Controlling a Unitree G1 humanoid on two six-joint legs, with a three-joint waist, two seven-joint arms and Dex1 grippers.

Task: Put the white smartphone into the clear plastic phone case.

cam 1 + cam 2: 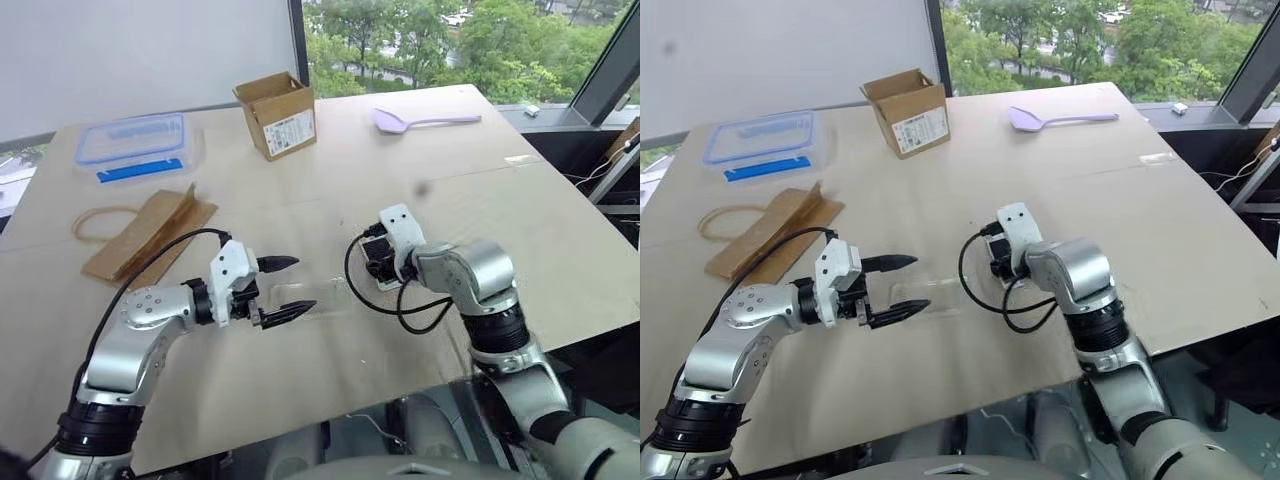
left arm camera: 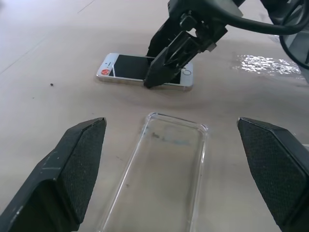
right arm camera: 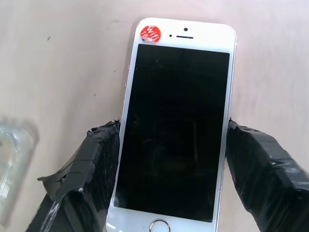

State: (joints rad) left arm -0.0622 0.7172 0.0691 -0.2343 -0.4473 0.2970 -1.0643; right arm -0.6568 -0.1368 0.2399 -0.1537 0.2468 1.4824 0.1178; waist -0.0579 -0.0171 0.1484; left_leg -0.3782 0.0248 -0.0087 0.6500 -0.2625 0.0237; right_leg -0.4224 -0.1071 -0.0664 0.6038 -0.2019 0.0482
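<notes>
I should use my right gripper to lift the white smartphone (image 2: 128, 66), because it lies crosswise to the clear plastic phone case, and turn it to line up over the case (image 1: 310, 298).
The white smartphone (image 3: 176, 125) lies flat on the table, screen up, with a red sticker at one corner. My right gripper (image 3: 173, 128) straddles it, one black finger against each long edge, so it is shut on the phone. In the left wrist view the clear plastic phone case (image 2: 164, 179) lies empty, open side up, just in front of the white smartphone (image 2: 130, 67). My left gripper (image 1: 303, 284) hovers open over the near end of the case (image 1: 310, 298), with its wide-spread fingers (image 2: 72, 164) clear of it.
An open cardboard box (image 1: 277, 113) stands at the back. A clear box with a blue-rimmed lid (image 1: 133, 143) and a brown paper bag (image 1: 150, 232) lie at the left. At the back right lies a purple spoon (image 1: 420, 121). A black cable (image 1: 400, 305) loops by my right wrist.
</notes>
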